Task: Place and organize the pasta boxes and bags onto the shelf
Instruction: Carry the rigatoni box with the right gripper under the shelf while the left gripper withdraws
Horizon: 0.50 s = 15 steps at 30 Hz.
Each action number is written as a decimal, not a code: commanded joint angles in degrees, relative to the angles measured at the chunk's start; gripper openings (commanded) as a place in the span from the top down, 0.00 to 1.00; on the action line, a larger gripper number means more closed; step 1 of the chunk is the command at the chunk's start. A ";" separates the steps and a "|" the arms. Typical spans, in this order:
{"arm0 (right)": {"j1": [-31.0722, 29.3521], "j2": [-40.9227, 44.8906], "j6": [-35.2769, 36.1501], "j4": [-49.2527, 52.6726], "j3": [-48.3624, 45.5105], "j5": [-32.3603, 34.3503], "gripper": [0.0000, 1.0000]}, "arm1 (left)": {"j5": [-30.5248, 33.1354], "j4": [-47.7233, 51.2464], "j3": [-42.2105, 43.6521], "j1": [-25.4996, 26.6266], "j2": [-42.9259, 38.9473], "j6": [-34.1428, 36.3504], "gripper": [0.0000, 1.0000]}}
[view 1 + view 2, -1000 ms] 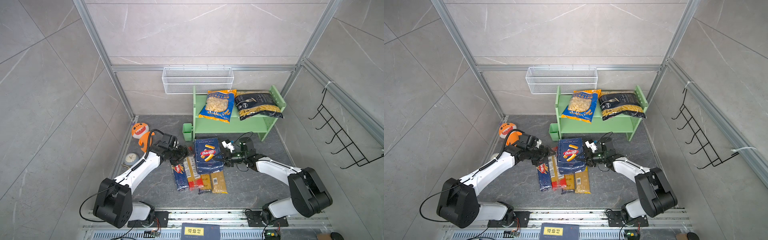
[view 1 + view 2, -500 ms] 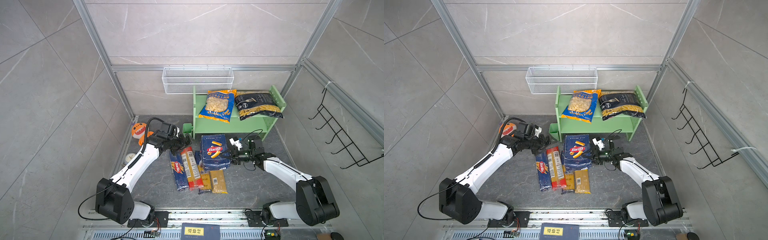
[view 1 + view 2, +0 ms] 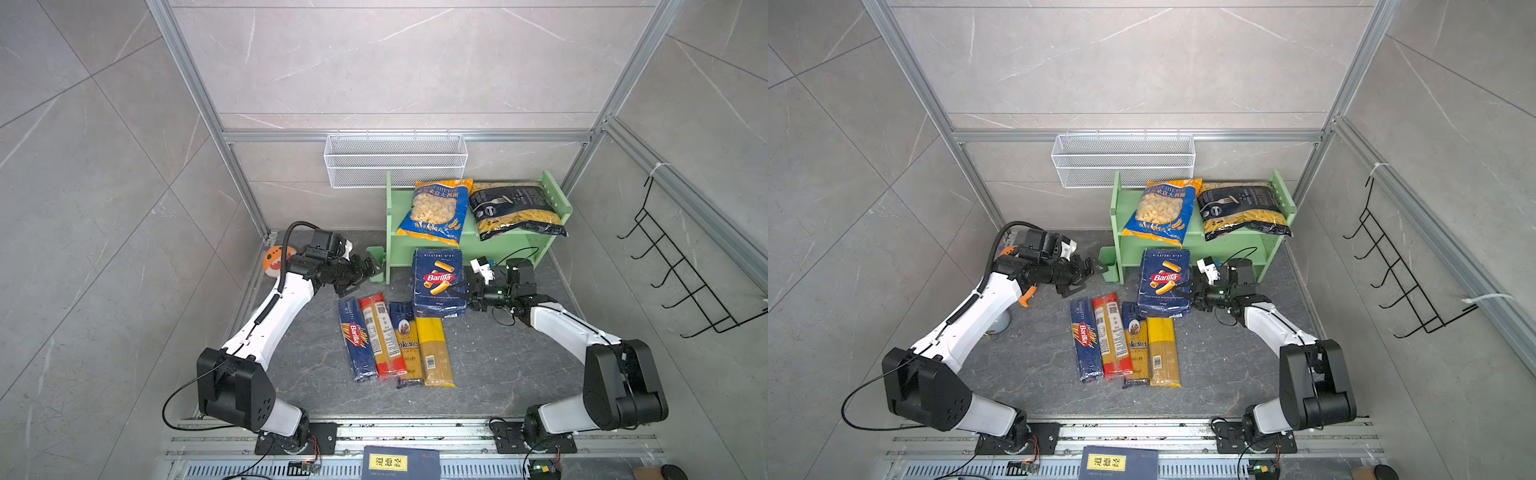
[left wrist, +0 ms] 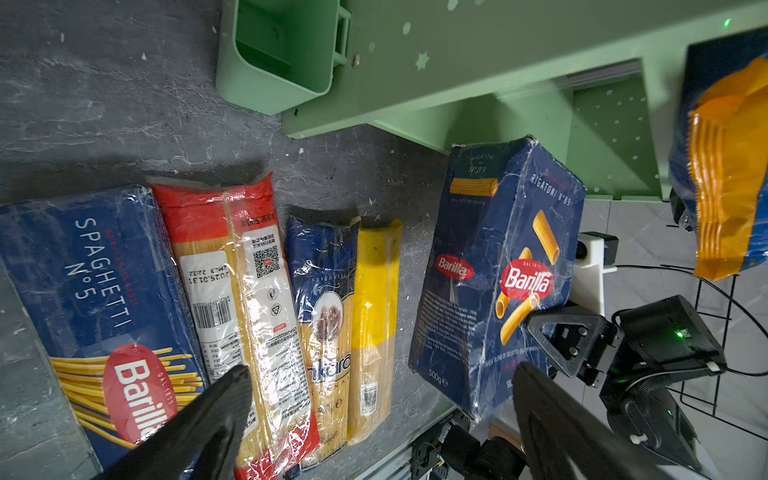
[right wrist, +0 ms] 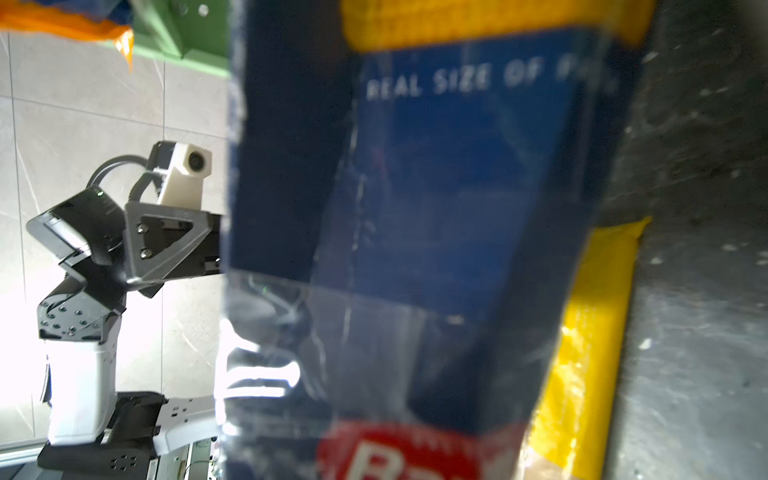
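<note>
The rigatoni box's top (image 3: 437, 252) is facing the shelf's empty lower level (image 3: 401, 253), so I keep moving the box in with my right gripper until it sits under the orecchiette bag.
My right gripper (image 3: 464, 291) (image 3: 1187, 291) is shut on the right edge of the dark blue Barilla rigatoni box (image 3: 437, 282) (image 3: 1165, 282) (image 4: 498, 266). The box is held tilted above the floor, just in front of the mint-green shelf (image 3: 494, 249) (image 3: 1225, 245). It fills the right wrist view (image 5: 415, 199) and hides the fingers there. My left gripper (image 3: 365, 270) (image 3: 1088, 270) (image 4: 382, 374) stands wide open and empty near the green cup (image 3: 374, 254). The orecchiette bag (image 3: 436, 210) and penne bag (image 3: 513, 210) lie on the top tier. Several long spaghetti packs (image 3: 395, 338) (image 4: 232, 299) lie side by side on the floor.
A white wire basket (image 3: 395, 160) hangs on the back wall above the shelf. A black hook rack (image 3: 681, 286) is on the right wall. An orange plush toy (image 3: 276, 258) sits behind my left arm. A dark blue book (image 3: 401, 463) lies at the front rail.
My right arm has carried the rigatoni box away from the spaghetti packs toward the shelf. My left gripper has opened wider and moved up and toward the back, near the green cup.
</note>
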State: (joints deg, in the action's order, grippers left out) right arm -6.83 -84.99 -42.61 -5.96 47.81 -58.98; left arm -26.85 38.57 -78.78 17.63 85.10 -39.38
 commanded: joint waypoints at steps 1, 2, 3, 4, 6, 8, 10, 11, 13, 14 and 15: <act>0.54 -0.93 -1.73 -13.73 2.90 -2.59 0.78 | -3.23 2.59 -3.92 -1.76 1.22 3.80 0.01; 0.76 -1.58 -2.23 -15.03 2.92 -2.22 0.78 | -3.70 3.29 -4.97 -2.45 1.66 4.45 0.00; 0.83 -2.11 -2.74 -16.11 3.00 -1.97 0.78 | -4.02 3.79 -5.69 -2.96 1.96 4.97 0.01; 0.85 -2.80 -3.56 -17.90 3.03 -1.85 0.78 | -4.71 4.42 -6.60 -3.70 2.41 5.46 0.00; 1.01 -4.04 -4.90 -20.40 3.37 -1.34 0.78 | -5.78 5.31 -8.15 -4.99 3.30 6.42 0.01; 0.96 -5.20 -5.45 -21.73 4.15 -0.77 0.77 | -7.24 5.72 -9.33 -6.25 4.20 7.06 0.01; 0.94 -6.24 -5.60 -22.26 5.19 -0.32 0.77 | -8.50 6.12 -10.49 -7.56 5.01 7.68 0.01; 0.95 -6.68 -5.43 -22.26 5.68 -0.05 0.77 | -8.98 6.23 -10.89 -8.05 5.39 7.98 0.01; 1.00 -7.73 -5.29 -22.19 6.94 0.38 0.77 | -9.91 6.54 -11.68 -8.97 6.18 8.68 0.01; 0.97 -8.26 -5.36 -22.24 7.58 0.57 0.77 | -10.26 6.65 -11.85 -9.35 6.51 8.96 0.01; 1.04 -8.78 -5.52 -22.40 8.17 0.55 0.77 | -10.77 6.65 -12.09 -9.73 6.79 9.14 0.01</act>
State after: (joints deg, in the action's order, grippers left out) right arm -6.02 -93.73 -48.10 -19.27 51.29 -56.69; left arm -33.98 43.59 -88.79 8.82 91.05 -32.99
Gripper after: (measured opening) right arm 0.427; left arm 0.995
